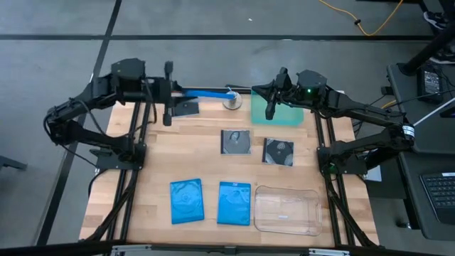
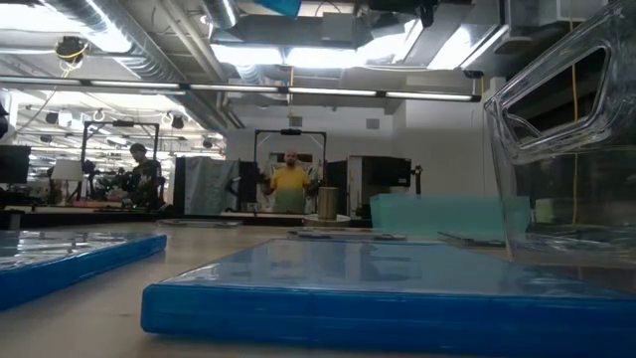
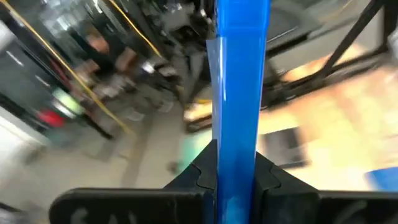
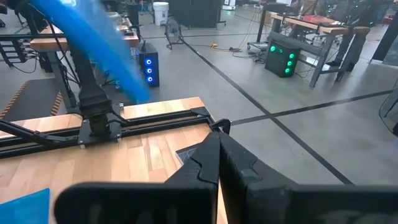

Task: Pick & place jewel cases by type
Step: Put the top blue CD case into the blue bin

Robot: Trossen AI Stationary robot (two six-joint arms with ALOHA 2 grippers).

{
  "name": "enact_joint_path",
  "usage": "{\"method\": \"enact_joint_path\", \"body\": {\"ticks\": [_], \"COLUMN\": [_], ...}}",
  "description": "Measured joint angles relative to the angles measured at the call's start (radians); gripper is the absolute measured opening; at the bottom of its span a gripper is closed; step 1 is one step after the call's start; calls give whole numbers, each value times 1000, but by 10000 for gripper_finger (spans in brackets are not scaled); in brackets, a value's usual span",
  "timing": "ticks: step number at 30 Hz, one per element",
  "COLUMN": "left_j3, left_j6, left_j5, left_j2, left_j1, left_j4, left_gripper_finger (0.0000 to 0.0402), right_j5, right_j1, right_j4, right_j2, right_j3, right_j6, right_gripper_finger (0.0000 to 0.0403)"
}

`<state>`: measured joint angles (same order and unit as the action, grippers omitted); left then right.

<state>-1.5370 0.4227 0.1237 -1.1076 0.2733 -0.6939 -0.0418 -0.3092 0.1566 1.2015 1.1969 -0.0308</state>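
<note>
The blue case is on edge in my left gripper, short of the teal tray (image 1: 288,115). I should turn the case's loose end (image 1: 229,95) toward my right gripper to hand the case over.
My left gripper (image 1: 175,92) hangs over the table's far left part, shut on a bright blue jewel case (image 1: 210,93), which shows in the right wrist view as a blue streak (image 4: 106,46). Two more blue cases (image 1: 187,200) (image 1: 234,203) lie flat near the near edge. Two dark squarish cases (image 1: 236,142) (image 1: 279,151) lie flat mid-table. A third dark squarish shape (image 1: 187,108) lies under the left gripper. My right gripper (image 1: 272,108) is shut and empty, above the teal tray (image 1: 288,115). My left gripper pinches the blue case between its two fingers (image 3: 199,177) at one short end (image 3: 235,155). The fingers come level from the table's left side. The case is lifted clear of the table, stands on edge and sticks out toward the table's right.
A clear plastic tray (image 1: 286,210) sits at the near right corner, next to the blue cases. A small metal can (image 1: 232,102) stands at the far edge beside the teal tray. Bare wood shows on the left half. People stand in the room beyond (image 2: 289,184).
</note>
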Motion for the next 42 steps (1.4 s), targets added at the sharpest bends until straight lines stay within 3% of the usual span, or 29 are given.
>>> {"method": "enact_joint_path", "body": {"ticks": [7, 18, 22, 26, 34, 38, 42], "left_j3": [62, 80, 80, 80, 80, 80, 80], "left_j6": [-440, -1259, -1430, -1402, -1128, -962, -803], "left_j5": [195, 395, 477, 493, 478, 430, 378], "left_j2": [-2, -2, -1, 0, -1, -12, -42], "left_j1": [68, 163, 184, 203, 251, 266, 266], "left_j4": [1, 69, 158, 164, 36, -87, -166], "left_gripper_finger": [23, 23, 23, 23, 24, 24, 24], "right_j5": [72, 98, 98, 99, 98, 141, 203], "right_j1": [0, 21, 39, 50, 45, 13, -36], "right_j4": [1, 5, 5, 5, 5, 23, 159], "right_j2": [0, 0, 0, 0, 0, 1, 30], "right_j3": [0, 0, 0, 0, 0, 16, 119], "right_j6": [-4, -109, -188, -219, -192, -110, -16], "right_gripper_finger": [6, 6, 12, 23, 48, 92, 154]}}
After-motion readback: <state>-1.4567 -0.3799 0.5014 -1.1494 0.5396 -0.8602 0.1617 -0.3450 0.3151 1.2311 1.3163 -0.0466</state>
